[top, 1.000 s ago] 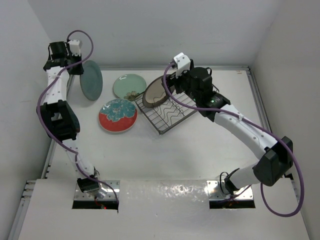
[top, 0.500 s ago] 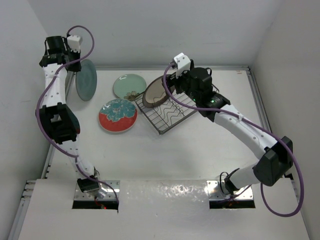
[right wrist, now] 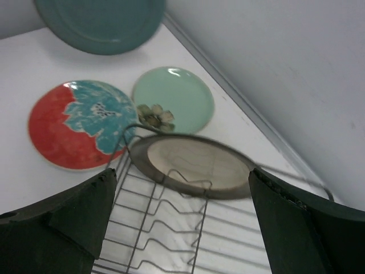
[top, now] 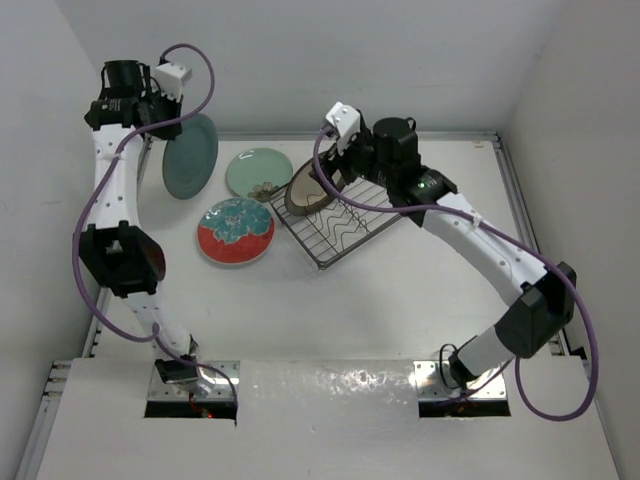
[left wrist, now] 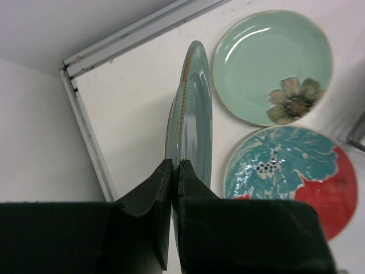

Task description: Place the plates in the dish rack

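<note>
I should move my right gripper, which blocks the space above the cream plate, away before my left gripper lowers the dark teal plate into the dividers [top: 343, 222].
My left gripper [left wrist: 174, 166] is shut on the rim of the dark teal plate [top: 190, 155], holding it on edge in the air above the table's back left corner. Two plates lie flat on the table: the pale mint one [top: 258, 172] and, in front of it, the red-rimmed one with the teal centre [top: 235, 231]. The cream plate with the brown rim [top: 310, 187] leans tilted in the far left end of the dish rack [top: 340, 225]. Just behind and above it my right gripper [right wrist: 182, 171] is open, its fingers wide of the plate's edges and touching nothing.
A metal rail [top: 460, 135] runs along the table's back edge under the rear wall, and another rail [left wrist: 85, 125] runs down the left side beside the left wall. The rack's wavy dividers [right wrist: 165, 234] on the near side of the cream plate hold nothing.
The left arm has swung the teal plate up and to the right, turning its face more toward the camera. The right gripper has moved slightly left, toward the cream plate, and stayed open just as wide.
</note>
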`<state>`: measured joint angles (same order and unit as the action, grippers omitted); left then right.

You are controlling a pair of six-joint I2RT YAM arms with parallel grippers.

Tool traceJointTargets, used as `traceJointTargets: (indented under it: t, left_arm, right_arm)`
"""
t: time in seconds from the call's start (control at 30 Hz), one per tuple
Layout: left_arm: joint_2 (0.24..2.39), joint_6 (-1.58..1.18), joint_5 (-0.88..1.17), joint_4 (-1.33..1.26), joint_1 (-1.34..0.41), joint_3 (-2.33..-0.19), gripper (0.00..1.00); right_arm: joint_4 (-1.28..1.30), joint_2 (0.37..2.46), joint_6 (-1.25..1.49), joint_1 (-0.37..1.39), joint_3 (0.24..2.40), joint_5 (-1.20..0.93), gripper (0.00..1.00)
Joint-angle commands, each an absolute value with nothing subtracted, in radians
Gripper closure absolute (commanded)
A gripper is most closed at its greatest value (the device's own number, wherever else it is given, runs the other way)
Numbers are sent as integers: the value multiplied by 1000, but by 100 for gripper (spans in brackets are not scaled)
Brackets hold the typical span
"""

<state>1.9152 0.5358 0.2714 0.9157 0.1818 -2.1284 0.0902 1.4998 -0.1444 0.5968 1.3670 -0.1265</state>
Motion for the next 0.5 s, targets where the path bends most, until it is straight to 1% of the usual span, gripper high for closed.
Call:
traceJointTargets:
  t: [0.0, 0.1, 0.2, 0.23, 0.3, 0.47]
  left_arm:
    - [1776, 572, 360, 856, 179, -2194, 100]
    - [1741, 577, 406, 888, 176, -2192, 100]
    - [1707, 589, 446, 929, 167, -2181, 100]
    - [1689, 588, 462, 942, 164, -2171, 100]
    - [1669, 594, 483, 959, 160, -2157, 100]
    - [1595, 617, 557, 1006, 156, -2115, 100]
  right_arm:
    - [156, 1561, -254, 583, 1528, -386, 4]
    - [124, 1629, -261, 580, 1607, -521, 6]
    - [89, 1713, -229, 580, 1734, -596, 7]
    - [94, 1757, -216, 580, 1770, -604, 7]
    - [101, 1779, -186, 580, 1819, -612, 7]
    - [-24, 1741, -115, 580, 1731, -562, 7]
